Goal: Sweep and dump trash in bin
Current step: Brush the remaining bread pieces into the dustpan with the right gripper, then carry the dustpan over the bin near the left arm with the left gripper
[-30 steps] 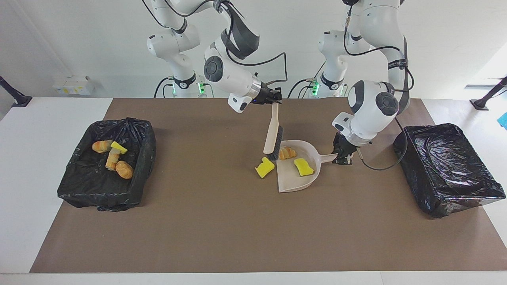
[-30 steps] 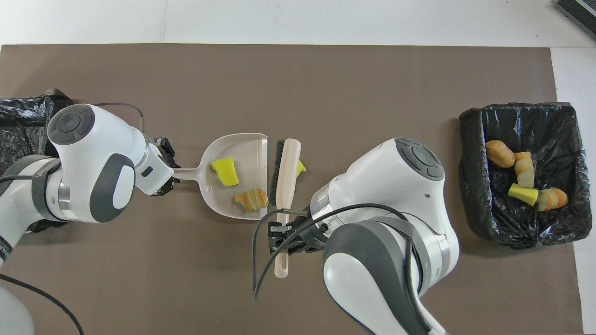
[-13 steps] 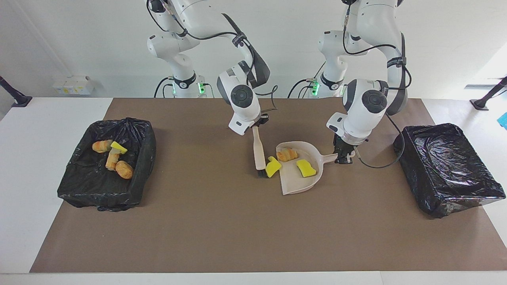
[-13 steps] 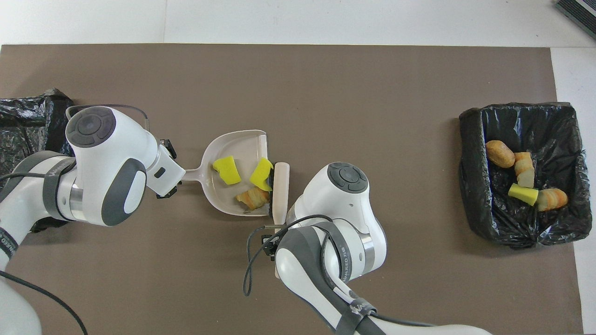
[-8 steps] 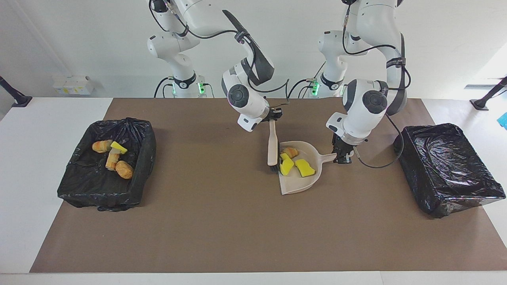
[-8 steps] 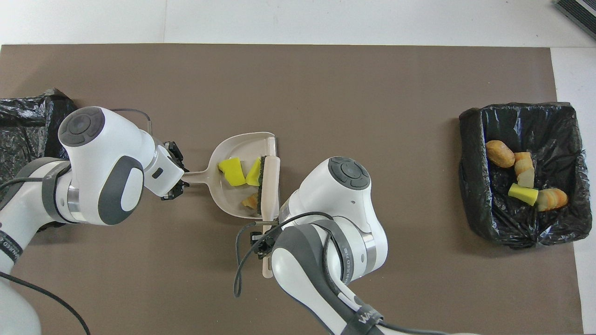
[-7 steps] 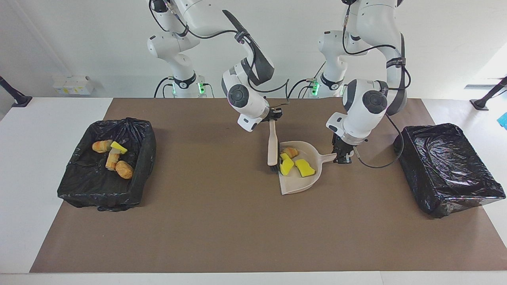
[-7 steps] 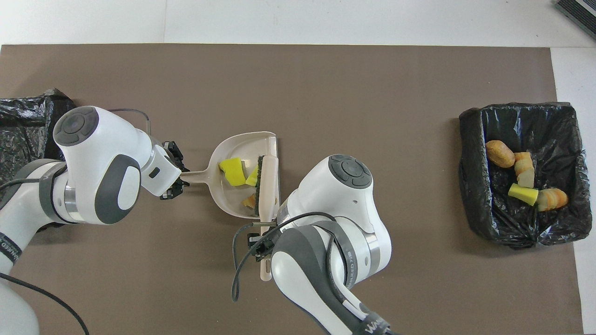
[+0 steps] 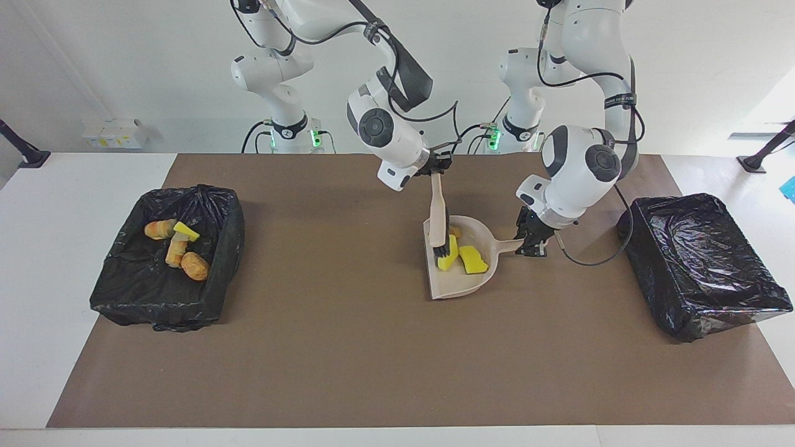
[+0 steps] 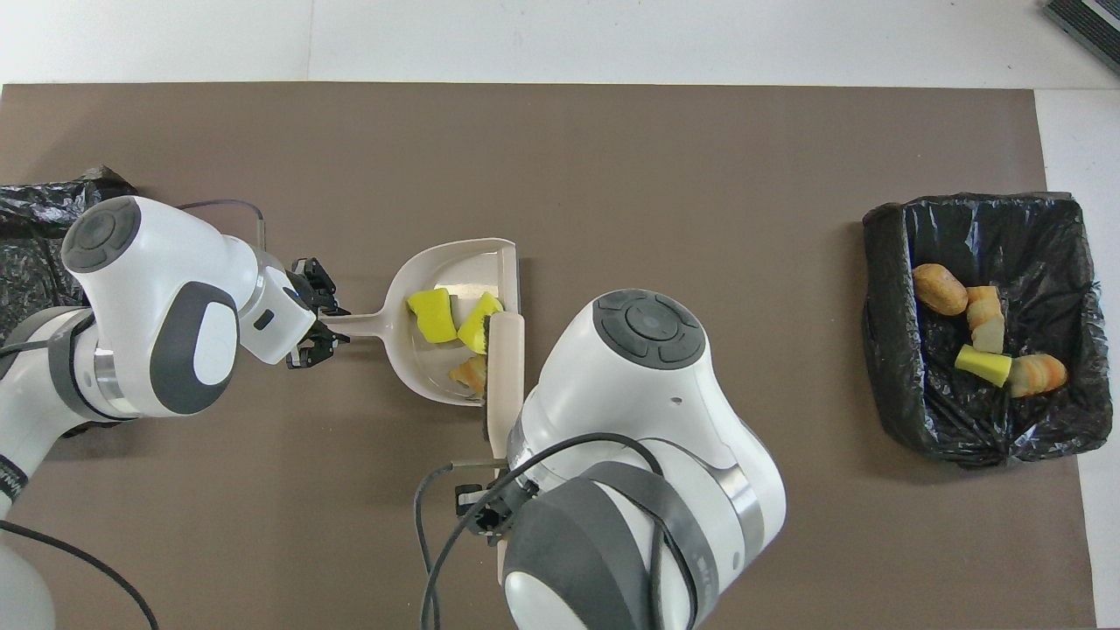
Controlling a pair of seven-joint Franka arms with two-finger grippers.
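I should keep pulling the brush away with my right gripper and let go of it on the clear brown surface (image 9: 406, 212), as the trash pieces are inside the beige dustpan (image 10: 446, 334).
The beige dustpan (image 9: 464, 282) (image 10: 455, 255) sits mid-table, its open edge looking tipped up slightly. Inside lie trash pieces: two yellow sponge chunks (image 9: 474, 261) (image 10: 430, 315) and a striped bread lump (image 10: 468, 374), partly hidden by the brush. My left gripper (image 9: 533, 243) (image 10: 319, 325) is shut on the dustpan's handle. My right gripper (image 9: 436, 171) is shut on the top of the brush (image 9: 440, 214) (image 10: 505, 350). The brush hangs steeply, its dark bristles in the pan's mouth against one yellow chunk (image 9: 448, 257) (image 10: 477, 322).
A black-lined bin (image 9: 223, 248) (image 10: 884, 262) at the right arm's end of the table holds several more trash pieces (image 9: 177, 245) (image 10: 989, 337). A second black-lined bin (image 9: 646, 248) (image 10: 35, 201) stands at the left arm's end, close to the left arm.
The brush swept the loose yellow chunk from the mat into the dustpan. The right gripper rose and the brush now stands steeper in the pan's mouth. The pan's open edge tipped up slightly.
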